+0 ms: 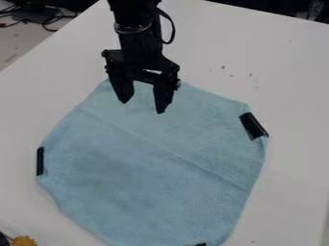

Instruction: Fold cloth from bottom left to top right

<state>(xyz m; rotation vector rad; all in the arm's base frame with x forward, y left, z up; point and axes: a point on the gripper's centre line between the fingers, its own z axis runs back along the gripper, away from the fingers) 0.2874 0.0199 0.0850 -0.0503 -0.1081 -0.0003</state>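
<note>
A faint crease runs across the cloth, so the cloth should fold over softly and its far part should stay flat when I carry the taped edge inward.
The black gripper (144, 107) hangs over the upper left part of the cloth, its two fingers apart with nothing between them. Light blue cloth (147, 168) lies spread out on the white table, with a faint crease running from its upper left to its right side. Black clips or tape pieces mark its left edge, its upper right corner and its bottom edge. The arm hides part of the cloth's top edge.
The white table (289, 72) surrounds the cloth, with small dark specks near its top right. A yellow-brown object (24, 241) sits at the bottom left corner. Cables (48, 19) lie beyond the table at the upper left.
</note>
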